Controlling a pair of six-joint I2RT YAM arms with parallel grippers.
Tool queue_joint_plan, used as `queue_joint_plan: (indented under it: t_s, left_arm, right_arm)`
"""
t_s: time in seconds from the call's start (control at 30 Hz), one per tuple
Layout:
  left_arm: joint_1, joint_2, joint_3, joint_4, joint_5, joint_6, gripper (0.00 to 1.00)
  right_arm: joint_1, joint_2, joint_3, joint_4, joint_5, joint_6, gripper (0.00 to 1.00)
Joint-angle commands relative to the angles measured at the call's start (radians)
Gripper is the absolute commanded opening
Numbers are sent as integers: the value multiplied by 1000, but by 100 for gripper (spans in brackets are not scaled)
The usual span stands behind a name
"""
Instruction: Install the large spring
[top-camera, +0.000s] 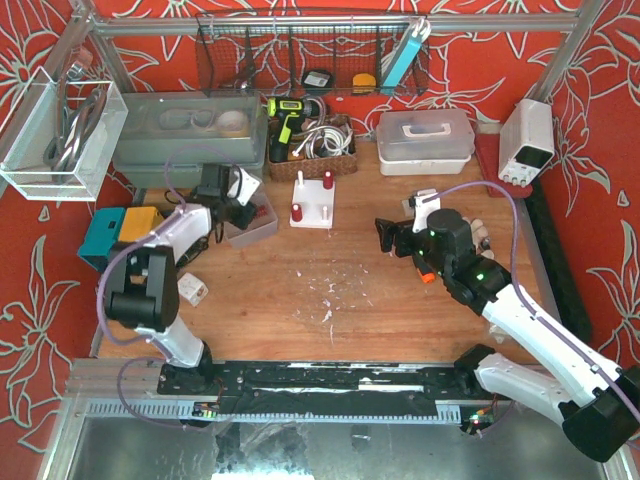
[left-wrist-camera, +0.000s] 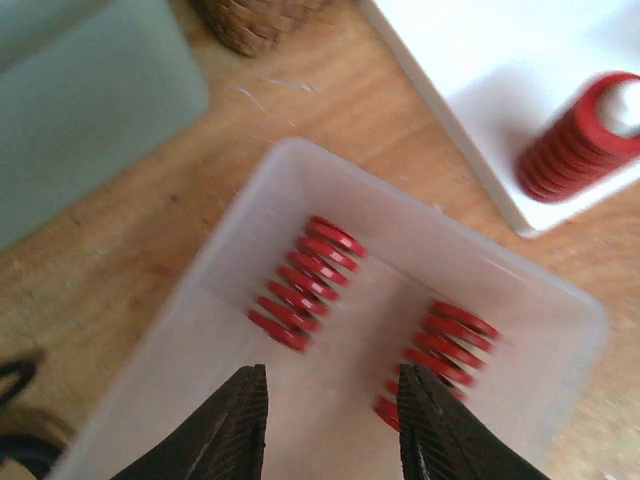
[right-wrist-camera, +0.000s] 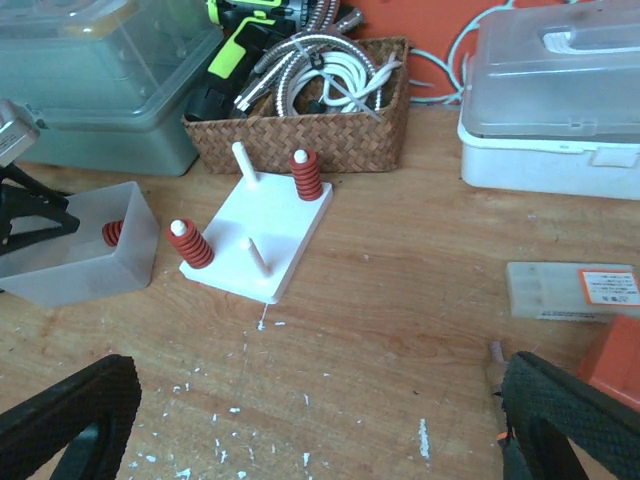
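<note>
The gap (left-wrist-camera: 366, 318) beside the slanted springs faces my open fingers, so I should turn my left gripper in line with the spring nearer the grey-green box (left-wrist-camera: 306, 285) before closing.
A clear plastic bin (left-wrist-camera: 230, 235) holds two loose red springs, one to the left (left-wrist-camera: 305, 282) and one to the right (left-wrist-camera: 442, 352). My left gripper (left-wrist-camera: 332, 375) is open and empty just above the bin, its jaws straddling the gap between the springs. In the top view the left gripper (top-camera: 240, 205) is over the bin (top-camera: 262, 228). The white peg base (right-wrist-camera: 275, 225) carries red springs on two pegs, one at the front left (right-wrist-camera: 190, 243) and one at the back right (right-wrist-camera: 307, 175); two pegs are bare. My right gripper (right-wrist-camera: 320, 380) is wide open and empty, above the table right of the base (top-camera: 312, 205).
A wicker basket (top-camera: 312, 150) of cables and a drill stands behind the base. A grey-green lidded box (top-camera: 185, 125) is at back left, a white lidded box (top-camera: 425, 140) and a power supply (top-camera: 527, 140) at back right. A small white box (right-wrist-camera: 570, 290) lies near the right gripper.
</note>
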Motion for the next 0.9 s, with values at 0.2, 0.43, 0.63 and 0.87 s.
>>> queue_joint_plan:
  t_s: [0.2, 0.43, 0.63, 0.87]
  left_arm:
    - [6, 135, 100, 28, 57, 179, 35]
    - [-6, 183, 106, 68, -63, 247, 35]
    - [-36, 259, 114, 69, -94, 292, 36]
    - [-50, 286, 113, 125, -173, 308, 45]
  right_arm:
    - [-1, -18, -22, 42, 85, -11, 99]
    - [-1, -7, -3, 13, 130, -34, 99]
    - [-2, -32, -27, 36, 145, -33, 99]
    - [-2, -36, -31, 40, 144, -31, 99]
